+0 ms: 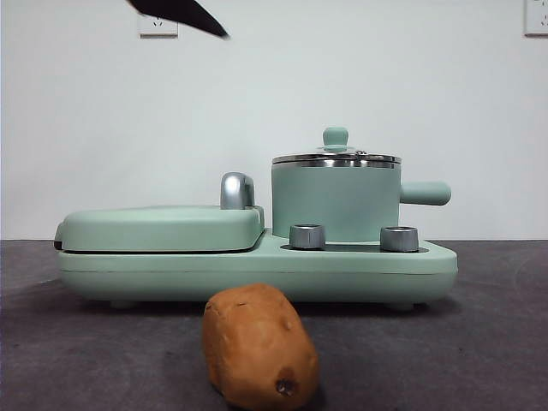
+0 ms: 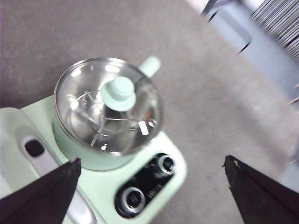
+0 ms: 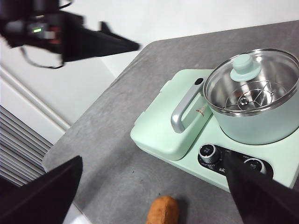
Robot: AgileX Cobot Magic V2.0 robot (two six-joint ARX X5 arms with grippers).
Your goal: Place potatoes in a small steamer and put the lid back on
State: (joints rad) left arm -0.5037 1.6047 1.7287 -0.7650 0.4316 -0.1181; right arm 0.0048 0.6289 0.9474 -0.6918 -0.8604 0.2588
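I expect the small steamer (image 1: 336, 202) to be empty when I lift the glass lid away, because shiny steel (image 2: 88, 120) shows through the lid.
The orange-brown potato (image 1: 259, 347) lies on the table in front of the appliance, dark spot towards the camera; its end also shows in the right wrist view (image 3: 163, 211). The mint-green small steamer (image 1: 336, 204) stands on the right of the base, its handle pointing right. The glass lid (image 1: 336, 157) with its green knob rests on the steamer. My left gripper (image 2: 152, 161) hangs open, high above the lid (image 2: 108, 105). My right gripper (image 3: 154, 158) is open too, high over the table's front with the steamer (image 3: 254, 122) off to one side. Neither touches anything.
A flat mint-green griddle cover (image 1: 161, 228) with a steel handle (image 1: 236, 190) fills the left of the base (image 1: 257, 270). Two knobs (image 1: 307, 236) sit in front of the steamer. A black arm tip (image 1: 184, 13) shows at the top left. Grey table lies all around.
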